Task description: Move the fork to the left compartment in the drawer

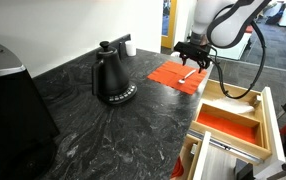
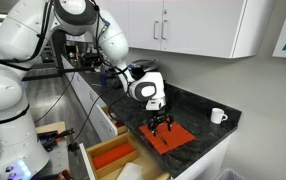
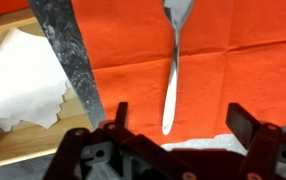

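The tip of the fork's handle (image 3: 167, 128) is between my gripper's open fingers, so I should move toward the fork's tines and grip the fork just below its head (image 3: 177, 36).
The slim whitish fork (image 3: 172, 70) lies on a flat orange-red mat (image 3: 233, 60) on the dark stone counter. It also shows in an exterior view (image 1: 187, 72), under my gripper. My gripper (image 3: 175, 118) is open and empty, hovering just above the fork with a finger on each side of the handle end. The gripper also shows in both exterior views (image 1: 194, 62) (image 2: 160, 126). The light wooden drawer (image 1: 268, 115) stands open off the counter's edge, with an orange-red lined section (image 1: 229, 122). It also shows in the second exterior view (image 2: 95, 153).
A black kettle (image 1: 112, 77) stands on the counter (image 1: 93, 130) near the mat. A white mug (image 2: 217, 116) sits by the wall. A dark appliance (image 1: 8, 95) fills the near corner. White paper (image 3: 23, 85) lies in a wooden section below the counter edge.
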`<state>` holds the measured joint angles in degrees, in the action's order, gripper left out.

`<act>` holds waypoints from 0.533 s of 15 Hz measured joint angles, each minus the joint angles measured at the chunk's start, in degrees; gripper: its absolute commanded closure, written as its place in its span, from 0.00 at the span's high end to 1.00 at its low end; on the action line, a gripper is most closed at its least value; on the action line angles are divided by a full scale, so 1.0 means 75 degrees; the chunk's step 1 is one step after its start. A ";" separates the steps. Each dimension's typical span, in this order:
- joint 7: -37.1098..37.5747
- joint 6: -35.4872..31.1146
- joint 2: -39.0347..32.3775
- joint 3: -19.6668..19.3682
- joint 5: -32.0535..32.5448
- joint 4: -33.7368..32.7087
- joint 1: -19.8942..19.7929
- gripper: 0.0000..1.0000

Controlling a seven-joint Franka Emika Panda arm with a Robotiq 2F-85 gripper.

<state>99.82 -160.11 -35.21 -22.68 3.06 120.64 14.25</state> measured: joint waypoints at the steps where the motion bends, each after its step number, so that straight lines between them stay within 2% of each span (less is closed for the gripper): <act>1: 0.0000 0.0000 0.0000 0.0000 0.0000 -0.0001 0.0000 1.00; 4: -0.0006 0.0000 -0.0067 0.0064 -0.0006 -0.0110 -0.0024 1.00; 8: -0.0182 0.0023 -0.0571 0.0697 -0.0153 -0.0917 -0.0348 1.00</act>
<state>98.46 -159.94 -39.49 -17.45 1.91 113.76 11.64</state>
